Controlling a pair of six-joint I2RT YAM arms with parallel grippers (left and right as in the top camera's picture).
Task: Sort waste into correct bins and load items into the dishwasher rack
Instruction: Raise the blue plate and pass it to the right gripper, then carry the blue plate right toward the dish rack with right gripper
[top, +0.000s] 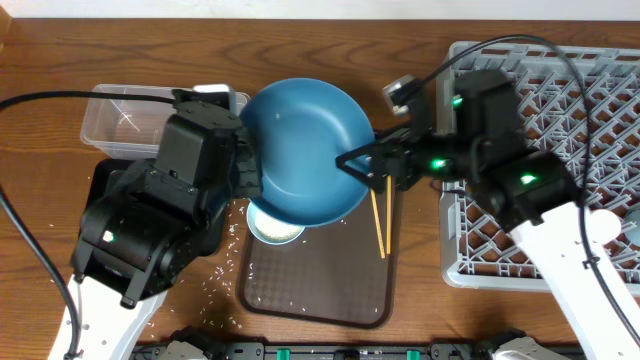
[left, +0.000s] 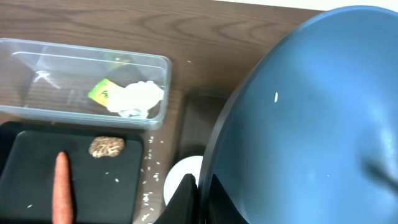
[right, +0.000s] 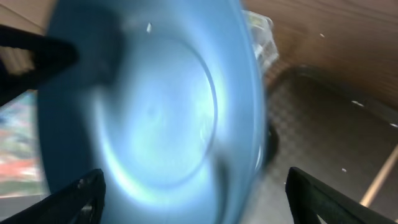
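Note:
My left gripper is holding the large blue dish (top: 303, 140) a long way from the grey dishwasher rack, so next my right gripper grabs the opposite rim (top: 370, 137) and brings the dish to the rack.
My left gripper (left: 202, 194) is shut on the left rim of the large blue dish (top: 305, 150) and holds it tilted above the brown serving tray (top: 320, 285). My right gripper (right: 199, 186) is open, its fingers on either side of the dish's right rim (right: 242, 124); it also shows in the overhead view (top: 365, 165). The white bowl (top: 275, 230) sits under the dish. Two chopsticks (top: 380, 220) lie on the tray. The clear tub (left: 37, 81) holds the wrapper (left: 104, 92) and the tissue (left: 138, 98). The black tray (left: 124, 186) holds the carrot (left: 61, 190) and the brown lump (left: 106, 147).
The grey dishwasher rack (top: 560, 150) stands at the right, under my right arm. Loose rice grains (top: 215, 280) lie on the wood left of the serving tray and a few stick to the dish. I see a white cup in the rack, partly hidden by my right arm.

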